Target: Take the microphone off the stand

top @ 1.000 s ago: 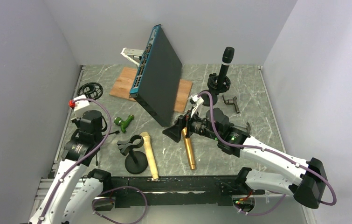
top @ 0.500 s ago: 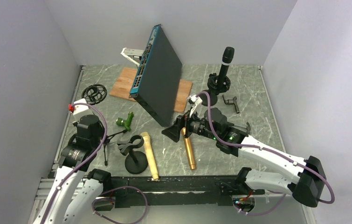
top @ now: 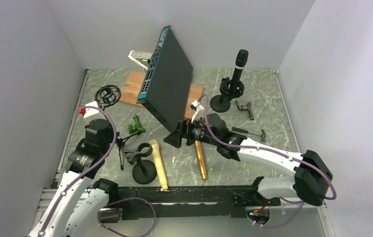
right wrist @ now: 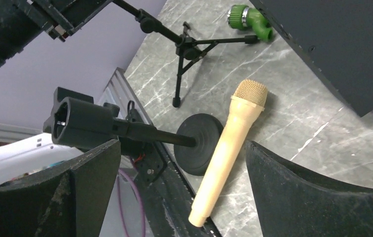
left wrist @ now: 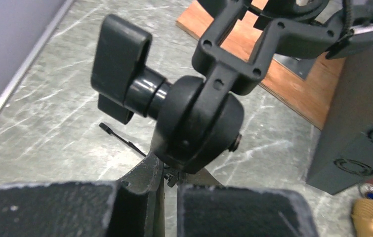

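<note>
My left gripper alone is holding the tripod stand (right wrist: 148, 23) as it leans over, so next I set it upright and bring my right gripper to its lower stem (right wrist: 171, 35).
A black microphone (top: 240, 61) stands upright in a clip on a round-base stand (top: 221, 102) at the back right, with no gripper near it. My left gripper (top: 116, 144) (left wrist: 169, 210) is shut on the stem of a small black tripod stand (top: 121, 148) with a ring-shaped shock mount (top: 107, 94) (left wrist: 196, 121). My right gripper (top: 179, 134) (right wrist: 182, 163) hangs open mid-table, nothing between its fingers (right wrist: 90, 187). Beyond them a gold microphone (right wrist: 231, 143) (top: 158, 163) lies on the table beside an empty round-base stand (top: 142, 170) (right wrist: 201, 143).
A large black network switch (top: 167, 81) leans upright on a wooden board (top: 130, 86) at the back. A second gold microphone (top: 200, 160) lies below my right gripper. A green fitting (top: 135, 124), a small black bracket (top: 245, 107) and a dark tool (top: 251, 132) lie on the table.
My left gripper has carried the tripod stand right and away from me. The green fitting has shifted a little. My right gripper has moved left toward the switch.
</note>
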